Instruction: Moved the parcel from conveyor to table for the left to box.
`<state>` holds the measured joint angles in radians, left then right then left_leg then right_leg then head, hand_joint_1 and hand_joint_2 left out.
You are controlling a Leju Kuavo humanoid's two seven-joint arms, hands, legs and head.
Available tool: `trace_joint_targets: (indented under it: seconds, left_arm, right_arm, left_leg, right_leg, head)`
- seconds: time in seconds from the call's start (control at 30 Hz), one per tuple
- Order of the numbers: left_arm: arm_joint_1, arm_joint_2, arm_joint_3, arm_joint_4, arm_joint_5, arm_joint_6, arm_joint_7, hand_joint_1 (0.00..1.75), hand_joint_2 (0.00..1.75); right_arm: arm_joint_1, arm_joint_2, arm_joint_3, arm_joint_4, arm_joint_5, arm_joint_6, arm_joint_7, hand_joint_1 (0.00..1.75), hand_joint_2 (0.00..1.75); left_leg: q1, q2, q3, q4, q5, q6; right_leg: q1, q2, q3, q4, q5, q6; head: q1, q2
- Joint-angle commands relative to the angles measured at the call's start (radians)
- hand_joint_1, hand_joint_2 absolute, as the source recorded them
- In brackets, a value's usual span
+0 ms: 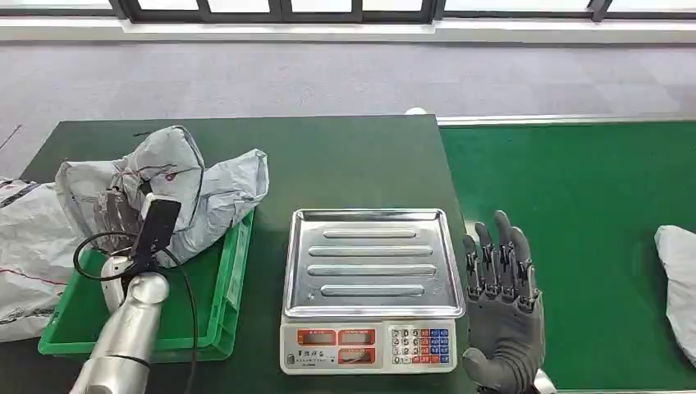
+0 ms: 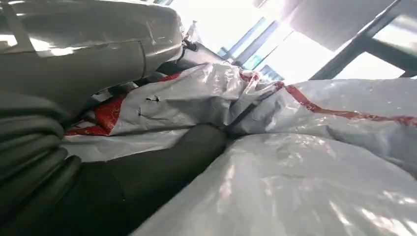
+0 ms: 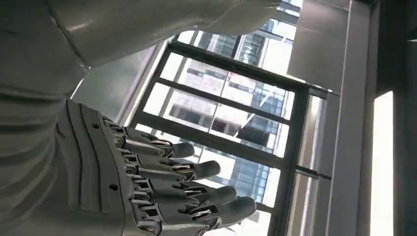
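Observation:
The grey parcel over the green bin's rim droops in loose folds, and the conveyor parcel looks like the same kind of soft grey bag, though its visible part is smooth, so I expect the conveyor parcel to sag and change shape when I carry it.
A crumpled grey plastic parcel lies over the far end of a green bin at the table's left. My left hand grips its folds from the near side. In the left wrist view a dark finger presses into the parcel's film, which has red stripes. My right hand stands open with its fingers up, just right of the scale at the conveyor's edge, holding nothing. The right wrist view has this hand with its fingers spread against windows. A second grey parcel lies on the green conveyor at the far right.
A steel-topped weighing scale with a keypad sits at the right side of the dark green table. More white and grey bags are heaped left of the bin. A black cable loops over my left forearm.

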<state>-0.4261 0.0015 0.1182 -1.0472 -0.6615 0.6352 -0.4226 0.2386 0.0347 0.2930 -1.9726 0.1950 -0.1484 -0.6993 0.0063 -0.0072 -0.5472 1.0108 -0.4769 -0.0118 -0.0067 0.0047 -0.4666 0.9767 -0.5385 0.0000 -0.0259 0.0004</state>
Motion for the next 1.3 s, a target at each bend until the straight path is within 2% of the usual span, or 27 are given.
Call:
trace_joint_targets:
  seconds: [0.03, 0.23, 0.33, 0.37, 0.4, 0.43, 0.7, 1.0, 1.13, 1.23, 1.3]
  left_arm:
    - [-0.040, 0.002, 0.079, 0.152, -0.006, 0.001, 0.001, 1.75, 1.75]
    - [-0.031, -0.005, 0.088, 0.138, -0.011, 0.002, 0.005, 1.75, 1.75]
    - [0.025, -0.033, 0.076, 0.043, 0.000, -0.016, -0.020, 1.75, 1.75]
    - [0.051, -0.046, 0.066, 0.001, -0.002, -0.022, -0.020, 1.59, 1.75]
    - [0.073, -0.050, 0.058, -0.043, 0.003, -0.037, -0.018, 0.03, 1.75]
    - [0.083, -0.062, 0.050, -0.058, 0.002, -0.035, -0.020, 0.00, 0.00]
    - [0.277, -0.121, -0.068, -0.330, 0.068, -0.038, -0.039, 0.00, 0.00]
    - [0.306, -0.120, -0.086, -0.360, 0.110, -0.035, -0.055, 0.00, 0.00]
    - [0.430, -0.149, -0.156, -0.472, 0.181, -0.044, -0.090, 0.00, 0.00]
    - [0.435, -0.157, -0.193, -0.442, 0.219, -0.048, -0.114, 0.00, 0.00]
    - [0.426, -0.177, -0.190, -0.415, 0.211, 0.002, -0.110, 0.00, 0.00]
  right_arm:
    - [-0.035, 0.011, -0.030, 0.079, -0.005, 0.005, 0.001, 0.00, 1.75]
    - [-0.043, 0.008, -0.026, 0.088, -0.007, 0.005, 0.001, 0.00, 1.75]
    - [-0.046, 0.002, -0.026, 0.098, -0.012, 0.007, 0.001, 0.00, 1.75]
    - [-0.045, 0.001, -0.026, 0.101, -0.014, 0.008, 0.001, 0.00, 1.75]
    - [-0.043, 0.000, -0.025, 0.103, -0.015, 0.007, 0.001, 0.00, 1.75]
    - [-0.042, 0.001, -0.026, 0.107, -0.016, 0.007, 0.001, 0.00, 1.75]
    - [-0.017, 0.008, -0.033, 0.132, 0.016, 0.014, 0.001, 0.00, 1.75]
    - [-0.016, 0.006, -0.031, 0.150, 0.035, 0.022, 0.001, 0.00, 1.75]
    - [-0.012, 0.036, -0.054, 0.228, 0.052, 0.071, 0.001, 0.00, 1.75]
    - [-0.013, 0.049, -0.103, 0.235, 0.114, 0.101, 0.001, 0.00, 1.75]
    - [-0.040, 0.053, -0.126, 0.254, 0.172, 0.122, 0.005, 0.00, 1.75]
  left_leg:
    - [-0.001, 0.002, 0.001, -0.002, 0.001, 0.000]
    - [-0.001, 0.002, 0.002, -0.002, 0.001, 0.000]
    - [-0.002, 0.003, 0.002, -0.003, 0.002, 0.000]
    - [-0.002, 0.003, 0.002, -0.004, 0.002, 0.000]
    - [-0.002, 0.003, 0.003, -0.003, 0.001, 0.000]
    - [-0.002, 0.003, 0.002, -0.004, 0.002, 0.000]
    - [-0.003, 0.003, 0.003, -0.006, 0.002, 0.001]
    - [-0.004, 0.001, 0.004, -0.004, 0.001, 0.001]
    - [-0.004, 0.004, 0.005, -0.006, 0.002, 0.001]
    - [-0.004, 0.002, 0.007, -0.004, 0.000, 0.001]
    - [-0.004, 0.001, 0.005, -0.007, 0.002, 0.001]
  right_leg:
    - [-0.001, 0.001, 0.000, -0.001, 0.001, 0.000]
    - [-0.001, 0.001, 0.000, -0.002, 0.001, 0.000]
    - [-0.001, 0.001, -0.001, -0.002, 0.002, 0.000]
    - [-0.001, 0.001, -0.001, -0.003, 0.003, 0.000]
    - [-0.002, 0.001, 0.000, -0.002, 0.002, 0.000]
    - [-0.002, 0.002, 0.000, -0.003, 0.002, 0.000]
    - [-0.003, 0.001, 0.000, -0.004, 0.002, 0.001]
    - [-0.004, 0.000, 0.001, -0.002, 0.000, 0.001]
    - [-0.004, 0.003, 0.000, -0.005, 0.002, 0.001]
    - [-0.004, 0.001, 0.003, -0.003, -0.001, 0.002]
    - [-0.004, -0.001, 0.002, -0.005, 0.001, 0.002]
  head:
    - [0.000, 0.000]
    - [0.000, 0.000]
    - [0.000, 0.000]
    - [-0.001, 0.000]
    - [-0.001, 0.000]
    - [0.000, 0.000]
    - [-0.001, 0.000]
    - [0.000, 0.000]
    - [0.000, 0.000]
    - [-0.001, 0.000]
    - [0.000, 0.000]
